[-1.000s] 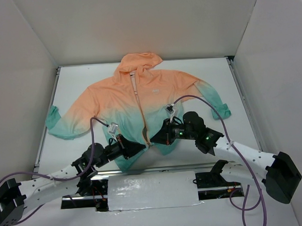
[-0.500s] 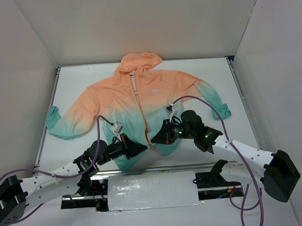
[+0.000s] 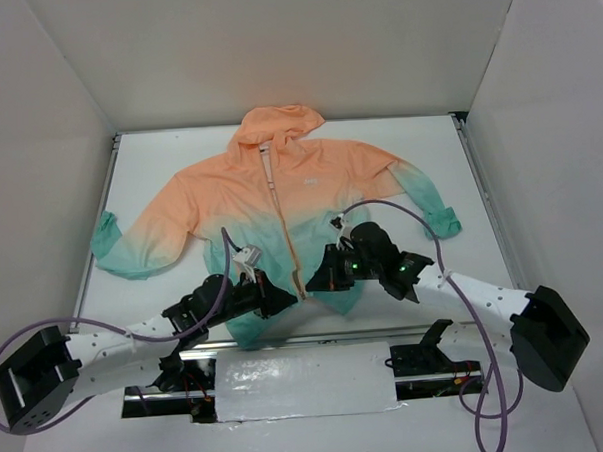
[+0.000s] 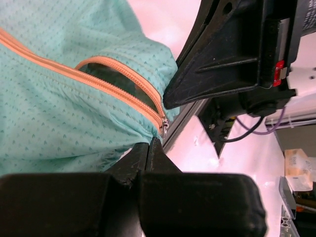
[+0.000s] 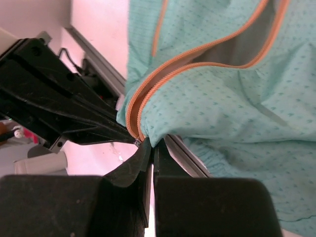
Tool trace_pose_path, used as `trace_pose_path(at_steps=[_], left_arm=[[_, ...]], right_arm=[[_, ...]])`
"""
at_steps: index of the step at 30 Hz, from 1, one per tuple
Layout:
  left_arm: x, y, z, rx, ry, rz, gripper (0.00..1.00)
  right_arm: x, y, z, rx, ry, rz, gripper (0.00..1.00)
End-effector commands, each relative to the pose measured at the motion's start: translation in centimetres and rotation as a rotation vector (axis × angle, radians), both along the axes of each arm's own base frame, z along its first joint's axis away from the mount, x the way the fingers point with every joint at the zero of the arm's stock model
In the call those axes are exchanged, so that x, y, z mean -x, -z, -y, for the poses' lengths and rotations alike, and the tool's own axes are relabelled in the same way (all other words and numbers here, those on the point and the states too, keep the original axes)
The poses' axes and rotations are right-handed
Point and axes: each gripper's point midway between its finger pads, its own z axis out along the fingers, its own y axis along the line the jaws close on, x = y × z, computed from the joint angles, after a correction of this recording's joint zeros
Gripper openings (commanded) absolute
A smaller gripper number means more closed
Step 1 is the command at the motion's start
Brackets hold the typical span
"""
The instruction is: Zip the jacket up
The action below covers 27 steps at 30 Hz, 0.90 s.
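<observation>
I go on pulling the hem toward the metal rail point(image 3: 311, 338) with my right gripper before I let go there, as my left gripper is closed on the hem point(image 4: 157, 137) under the metal slider.
The jacket point(image 3: 280, 187) lies flat on the white table, peach hood at the far side and teal hem towards the arms. Its orange zipper point(image 3: 285, 237) runs down the middle and gapes at the bottom. My left gripper point(image 3: 288, 300) and right gripper point(image 3: 312, 284) meet at the hem's centre, tip to tip. In the left wrist view the left gripper point(image 4: 149, 142) is shut on a fold of teal hem, just under the metal slider point(image 4: 164, 127). In the right wrist view the right gripper point(image 5: 153, 144) is shut on the teal hem point(image 5: 222, 98) beside the zipper's lower end point(image 5: 133, 123).
A metal rail point(image 3: 316, 337) runs along the near table edge right under the hem. A white panel point(image 3: 303, 381) sits between the arm bases. White walls close in the table on three sides. Purple cables point(image 3: 401, 204) loop above both wrists.
The left arm has swung right, its wrist now nearer the zipper. The right arm has edged left and down slightly. Both stay shut at the hem.
</observation>
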Motion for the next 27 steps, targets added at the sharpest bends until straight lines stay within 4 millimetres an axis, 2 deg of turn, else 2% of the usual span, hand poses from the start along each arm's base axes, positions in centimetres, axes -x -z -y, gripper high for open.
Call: trace_pose_path(at_steps=[1, 2, 3, 5, 6, 8, 9, 11, 15, 18, 21, 24, 27], left_arm=[[2.0, 4.0, -0.2, -0.091, 0.085, -0.066, 0.0], [2.2, 4.3, 0.0, -0.091, 0.104, -0.073, 0.0], [2.5, 5.3, 0.1, -0.112, 0.121, -0.095, 0.0], [2.8, 5.2, 0.9, -0.087, 0.168, -0.087, 0.0], [3.1, 6.4, 1.0, -0.111, 0.182, -0.114, 0.0], [3.0, 6.5, 1.5, -0.101, 0.203, -0.109, 0.0], [3.5, 7.5, 1.5, -0.117, 0.219, -0.138, 0.0], [3.4, 7.3, 2.0, -0.094, 0.235, -0.129, 0.0], [3.8, 8.8, 2.1, -0.124, 0.252, -0.172, 0.0], [3.9, 8.8, 2.2, -0.109, 0.255, -0.18, 0.0], [3.8, 8.7, 2.2, -0.12, 0.256, -0.174, 0.0], [3.7, 8.8, 2.2, -0.124, 0.251, -0.172, 0.0], [3.7, 9.1, 2.3, -0.13, 0.252, -0.183, 0.0]], right_arm=[[-2.9, 0.5, 0.3, 0.005, 0.107, 0.042, 0.0], [-2.7, 1.9, 0.5, 0.028, 0.102, 0.015, 0.0], [-2.5, 2.2, 0.3, 0.021, 0.089, 0.008, 0.0], [-2.0, 3.7, 0.3, 0.037, 0.078, -0.027, 0.0], [-2.0, 4.0, 0.3, 0.036, 0.075, -0.031, 0.0], [-1.7, 5.0, 0.4, 0.054, 0.068, -0.048, 0.0], [-1.6, 5.6, 0.3, 0.062, 0.062, -0.063, 0.0], [-1.6, 6.3, 0.4, 0.082, 0.063, -0.075, 0.0], [-1.3, 7.4, 0.4, 0.099, 0.048, -0.1, 0.0], [-1.4, 8.2, 0.4, 0.121, 0.045, -0.107, 0.0], [-1.3, 8.5, 0.3, 0.131, 0.029, -0.112, 0.09], [-1.1, 7.9, -0.1, 0.115, -0.001, -0.1, 0.17], [-0.9, 7.2, -0.2, 0.111, -0.012, -0.079, 0.3]])
